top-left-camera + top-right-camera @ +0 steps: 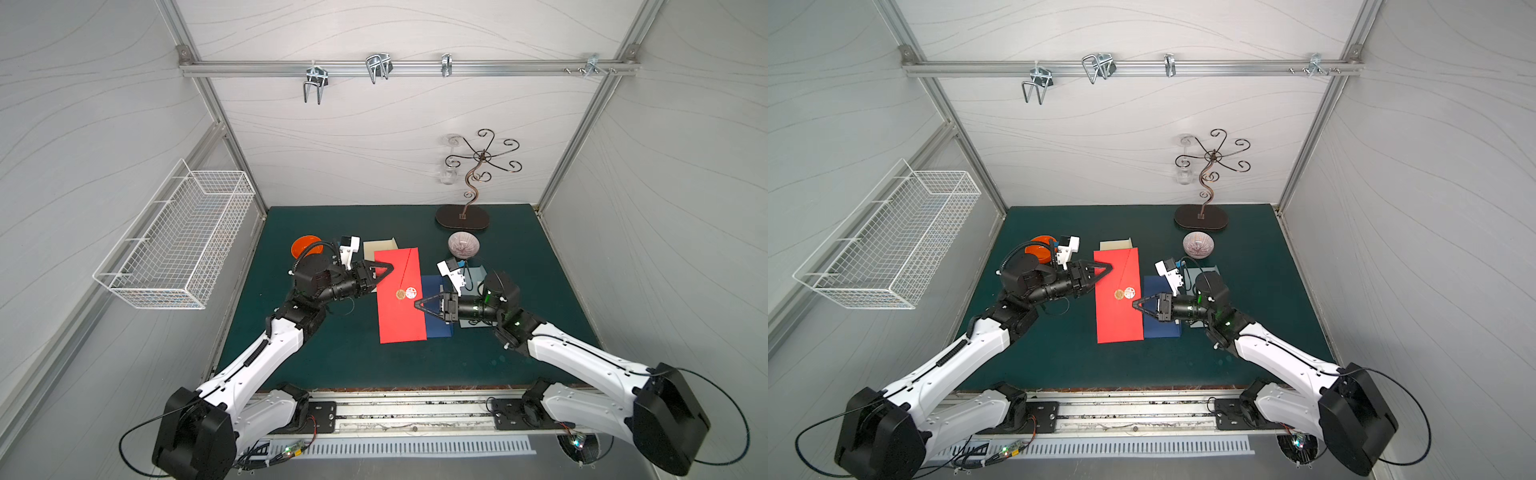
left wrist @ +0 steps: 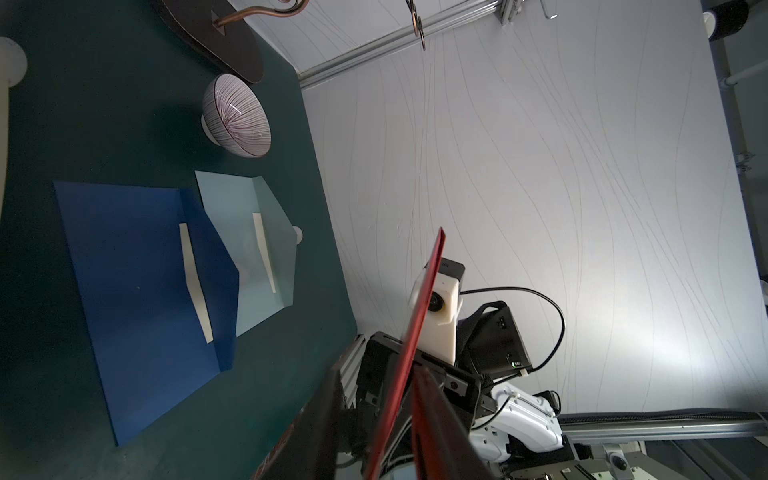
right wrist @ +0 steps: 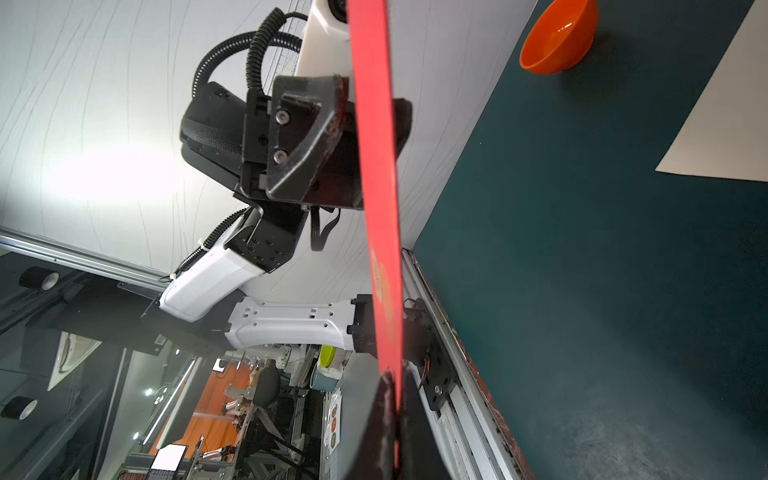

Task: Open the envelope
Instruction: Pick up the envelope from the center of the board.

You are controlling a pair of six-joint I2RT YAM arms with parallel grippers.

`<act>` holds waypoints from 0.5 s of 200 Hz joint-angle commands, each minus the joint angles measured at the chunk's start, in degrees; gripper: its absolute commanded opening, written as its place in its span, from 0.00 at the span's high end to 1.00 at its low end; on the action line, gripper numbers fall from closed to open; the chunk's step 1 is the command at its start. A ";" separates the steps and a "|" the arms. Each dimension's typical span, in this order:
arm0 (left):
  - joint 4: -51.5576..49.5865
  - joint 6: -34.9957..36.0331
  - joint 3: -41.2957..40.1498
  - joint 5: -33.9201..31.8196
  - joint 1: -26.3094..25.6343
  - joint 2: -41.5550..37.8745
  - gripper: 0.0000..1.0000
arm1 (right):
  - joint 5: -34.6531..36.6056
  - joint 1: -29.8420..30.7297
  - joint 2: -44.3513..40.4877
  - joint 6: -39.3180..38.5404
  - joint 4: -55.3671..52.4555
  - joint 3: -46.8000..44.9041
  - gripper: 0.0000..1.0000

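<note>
My left gripper should hold the envelope by itself and turn the discs point(image 1: 405, 293) toward my opened right gripper, because my right gripper is now pinching the red envelope's edge point(image 1: 423, 293).
The red envelope point(image 1: 401, 307) point(image 1: 1119, 316) hangs flat above the green mat, with a gold disc point(image 1: 400, 294) and a white disc point(image 1: 411, 293) on its upper face. The right gripper point(image 1: 417, 304) point(image 1: 1134, 304) point(image 3: 395, 382) is shut on its right edge beside the discs. The left gripper point(image 1: 390, 266) point(image 1: 1109, 267) point(image 2: 378, 374) straddles the far left edge. In the left wrist view the envelope point(image 2: 419, 316) shows edge-on: one finger lies against it and the other stands a little off. The right wrist view shows the envelope point(image 3: 376, 166) edge-on too.
On the mat below lie a dark blue envelope point(image 1: 436, 307), a light blue envelope point(image 1: 476, 274) and a cream envelope point(image 1: 380, 247). An orange bowl point(image 1: 306, 246) sits behind the left wrist. A striped bowl point(image 1: 464, 245) and a metal stand point(image 1: 462, 217) are at back right. A wire basket point(image 1: 178, 245) hangs on the left wall.
</note>
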 commanded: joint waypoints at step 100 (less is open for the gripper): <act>-22.06 22.51 3.17 -15.61 -3.56 -11.33 1.00 | 20.24 -0.44 -7.04 -9.67 -35.03 8.25 0.38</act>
